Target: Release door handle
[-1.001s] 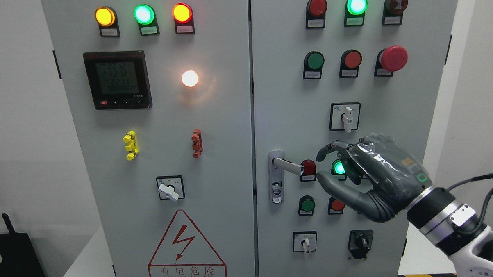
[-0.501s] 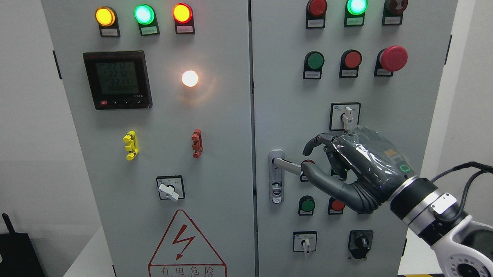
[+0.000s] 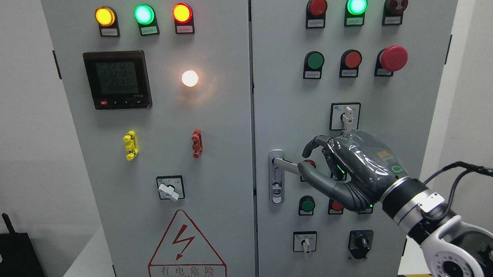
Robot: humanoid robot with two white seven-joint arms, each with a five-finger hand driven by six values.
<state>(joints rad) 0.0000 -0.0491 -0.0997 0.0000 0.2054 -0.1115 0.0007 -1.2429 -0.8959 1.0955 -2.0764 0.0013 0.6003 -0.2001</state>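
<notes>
My gripper will make the cabinet door (image 3: 351,90) swing open at the dark seam when it pulls the door, because the lever (image 3: 286,165) sticks out sideways from its backplate next to that seam.
The silver door handle (image 3: 285,164) is on the right cabinet door (image 3: 286,92), its lever pointing right from a vertical backplate with a keyhole. My right hand (image 3: 307,157) comes in from the lower right, fingers curled and thumb extended toward the lever. Its thumb tip lies at the free end of the lever, just in front of it. The curled fingers (image 3: 313,142) hover above that end without closing on it. Whether the thumb touches the lever cannot be told. The palm hides the small buttons right of the handle. No left arm shows.
Indicator lamps, push buttons and a red mushroom stop button (image 3: 393,58) fill the right door. A white selector switch (image 3: 346,116) sits just above my hand. The left door carries a meter (image 3: 117,80), a lit lamp and a warning triangle (image 3: 186,247).
My right hand has moved left and slightly up, from beside the green button to the end of the handle lever. The lever has not turned.
</notes>
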